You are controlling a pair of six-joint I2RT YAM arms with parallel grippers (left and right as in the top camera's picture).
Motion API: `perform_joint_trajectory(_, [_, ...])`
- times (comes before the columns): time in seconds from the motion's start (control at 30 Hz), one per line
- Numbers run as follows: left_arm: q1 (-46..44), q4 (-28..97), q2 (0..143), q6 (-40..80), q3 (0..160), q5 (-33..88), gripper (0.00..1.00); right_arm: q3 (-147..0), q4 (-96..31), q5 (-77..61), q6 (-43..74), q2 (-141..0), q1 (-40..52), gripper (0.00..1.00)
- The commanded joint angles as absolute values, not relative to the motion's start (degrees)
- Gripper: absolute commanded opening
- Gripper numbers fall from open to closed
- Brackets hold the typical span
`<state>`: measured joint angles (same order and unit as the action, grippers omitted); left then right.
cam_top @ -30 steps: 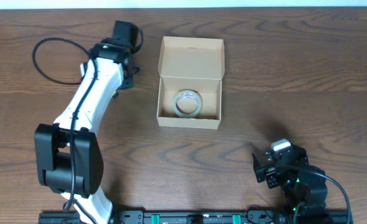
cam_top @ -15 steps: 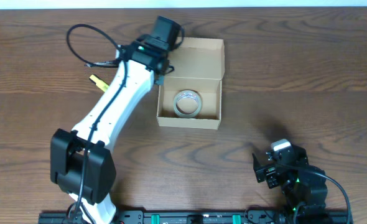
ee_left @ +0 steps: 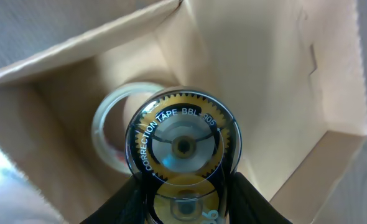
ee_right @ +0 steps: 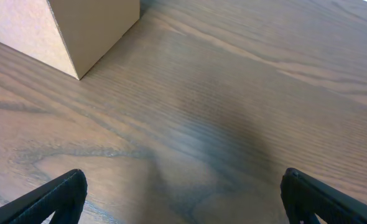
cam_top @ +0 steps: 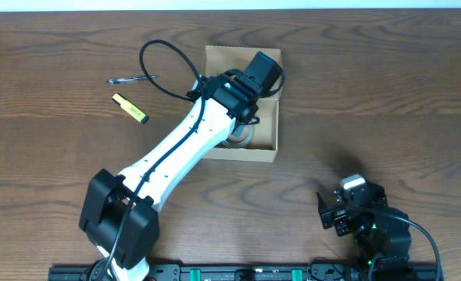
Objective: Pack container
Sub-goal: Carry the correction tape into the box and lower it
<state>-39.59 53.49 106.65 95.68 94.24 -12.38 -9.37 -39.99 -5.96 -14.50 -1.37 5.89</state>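
I keep lowering the correction tape dispenser (ee_left: 183,146) with my left gripper until it reaches the tape roll (cam_top: 238,142), and let go there, because it hangs clear of the box's sides.
The container (cam_top: 268,148) is a tan cardboard box with its flap lid open, at the table's upper middle. My left gripper (cam_top: 260,75) hangs over the box's inside, shut on a round correction tape dispenser (ee_left: 182,146) with a yellow gear and clear casing. Below it in the box lies a clear tape roll (ee_left: 112,134), partly hidden; its edge shows in the overhead view (cam_top: 238,140). The box wall (ee_left: 277,87) fills the left wrist view. My right gripper (ee_right: 183,196) is open and empty near the table's front right, and also shows in the overhead view (cam_top: 334,215). The box's corner (ee_right: 90,28) shows far off in the right wrist view.
A yellow highlighter (cam_top: 130,108) and a dark pen (cam_top: 129,79) lie on the wooden table left of the box. The left arm's black cable (cam_top: 164,55) loops above the table by the box.
My left arm has swung right from beside the box to above its inside, carrying the correction tape. The highlighter and pen came into view. The right arm has not moved.
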Motion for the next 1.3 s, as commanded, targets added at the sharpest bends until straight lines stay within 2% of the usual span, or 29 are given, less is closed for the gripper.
perform_joint_trajectory(0.0, [-40.4, 54.2, 107.5, 94.7, 95.5, -11.9, 0.19, -9.2, -40.1, -6.0, -13.9, -1.0, 5.4, 0.99])
perform_joint_trajectory(0.37, [-41.1, 54.1, 115.1, 96.5, 95.5, -9.9, 0.19, -9.2, -40.1, -6.0, -13.9, -1.0, 5.4, 0.99])
perform_joint_trajectory(0.6, [-41.2, 54.0, 117.7, 96.5, 95.5, -8.7, 0.23, -9.2, -40.1, -6.0, -13.9, -1.0, 5.4, 0.99])
perform_joint_trajectory(0.93, [-41.2, 54.0, 117.8, 96.7, 95.5, -9.1, 0.43, -9.2, -40.1, -6.0, -13.9, -1.0, 5.4, 0.99])
perform_joint_trajectory(1.1, [-41.2, 54.0, 117.8, 96.7, 95.5, -9.1, 0.48, -9.2, -40.1, -6.0, -13.9, -1.0, 5.5, 0.99])
perform_joint_trajectory(1.27, [-41.2, 53.9, 117.8, 96.7, 95.5, -9.2, 0.48, -9.2, -40.1, -6.0, -13.9, -1.0, 5.4, 0.99])
